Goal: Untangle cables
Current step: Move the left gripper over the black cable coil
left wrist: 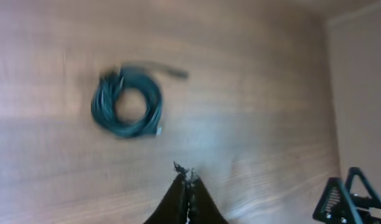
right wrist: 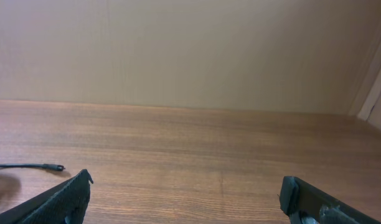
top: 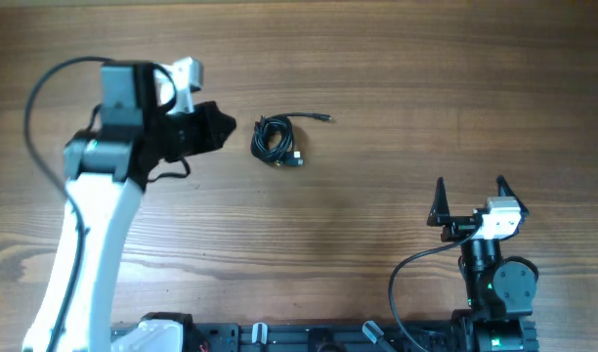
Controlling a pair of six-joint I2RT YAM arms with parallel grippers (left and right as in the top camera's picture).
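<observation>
My left gripper is closed and empty next to the coiled bundle [top: 274, 140]. It should open and reach down to the bundle's edge [top: 258, 146] before it untangles the cables.
The cables [top: 277, 140] lie as one small black coiled bundle on the wooden table, with one loose plug end [top: 324, 118] trailing to the right. My left gripper [top: 224, 125] is shut and empty, hovering just left of the bundle. In the left wrist view the bundle [left wrist: 127, 102] is blurred, ahead and left of the shut fingertips [left wrist: 185, 175]. My right gripper [top: 469, 193] is open and empty at the right front, far from the cables. In the right wrist view only a thin cable end [right wrist: 30, 166] shows at far left, beyond the open jaws [right wrist: 184, 193].
The wooden table [top: 397, 78] spans the whole view. The arm bases and a black rail [top: 309, 337] sit along the front edge. A beige wall [right wrist: 190, 50] stands beyond the table's far side.
</observation>
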